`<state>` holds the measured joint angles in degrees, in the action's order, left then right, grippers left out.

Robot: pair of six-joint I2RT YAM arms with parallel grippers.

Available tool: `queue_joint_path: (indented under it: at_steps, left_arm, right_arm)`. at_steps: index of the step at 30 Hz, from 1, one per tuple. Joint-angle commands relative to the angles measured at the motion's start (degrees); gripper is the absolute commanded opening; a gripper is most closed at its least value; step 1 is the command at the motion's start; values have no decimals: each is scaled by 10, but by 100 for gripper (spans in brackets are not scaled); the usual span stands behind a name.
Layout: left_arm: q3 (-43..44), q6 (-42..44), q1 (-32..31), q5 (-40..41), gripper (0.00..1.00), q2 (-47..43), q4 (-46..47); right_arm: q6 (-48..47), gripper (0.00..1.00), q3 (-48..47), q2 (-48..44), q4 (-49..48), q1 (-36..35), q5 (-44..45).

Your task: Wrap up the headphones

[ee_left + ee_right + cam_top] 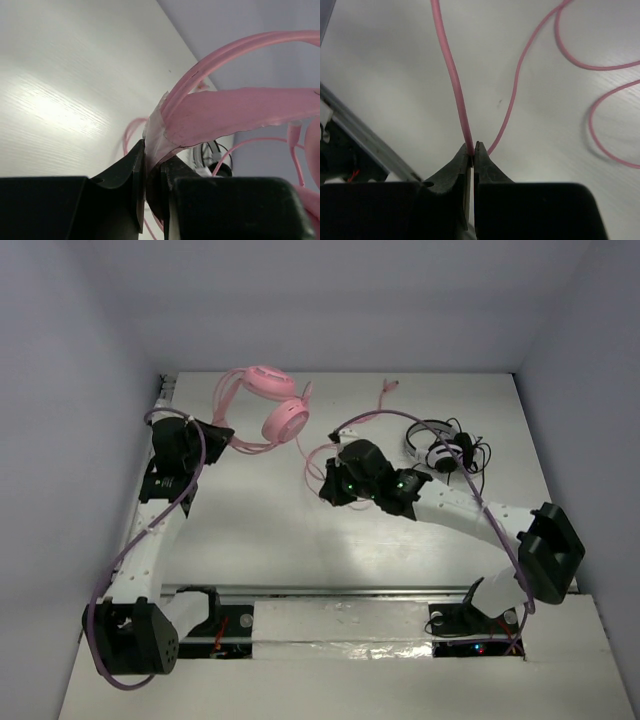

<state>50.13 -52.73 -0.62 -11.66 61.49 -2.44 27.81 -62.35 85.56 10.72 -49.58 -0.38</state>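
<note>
The cable runs straight from the headphones, so the robot's right gripper should bring the cable back over the ear cups while the left gripper brings the headphones in.
The pink headphones are held up over the back left of the table, ear cups toward the middle. My left gripper is shut on the pink headband at the taped middle of its arch. The thin pink cable runs from the headphones in a loop across the table middle to a plug at the back. My right gripper is shut on the cable at its fingertips, well above the table. More loops of the cable lie to the right in the right wrist view.
Black-and-white headphones with a thin black cable lie at the back right, close behind my right arm. White walls close the table at left, back and right. A metal rail runs along the near edge.
</note>
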Motion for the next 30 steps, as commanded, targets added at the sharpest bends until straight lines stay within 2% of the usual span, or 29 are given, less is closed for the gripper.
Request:
queue_joint_path:
  at_steps: [1, 3, 7, 14, 15, 22, 26, 28, 30]
  left_arm:
    - [0, 4, 0, 82, 0, -42, 45]
    - [-6, 14, 0, 94, 0, -39, 40]
    - [-17, 49, -7, 106, 0, -30, 25]
    - [-20, 163, -18, 118, 0, -13, -45]
    - [-18, 177, -18, 90, 0, -3, -50]
    - [18, 306, -66, 33, 0, 45, -139]
    - [15, 362, -77, -15, 0, 66, -152]
    - [9, 376, -85, -29, 0, 73, -151]
    - [-2, 376, -85, -61, 0, 71, -132]
  right_arm:
    - [-34, 0, -71, -7, 107, -57, 36]
    - [-55, 0, -121, 11, 157, -97, 43]
    - [-86, 0, -198, 57, 232, -125, 8]
    - [-124, 0, -262, 41, 282, -131, -5]
    - [-140, 0, -272, 44, 289, -131, -1]
    - [-194, 0, -349, 96, 374, -131, 32]
    - [-213, 0, -372, 113, 412, -131, 64]
    - [-223, 3, -383, 116, 434, -131, 67]
    - [-230, 12, -380, 119, 439, -131, 64]
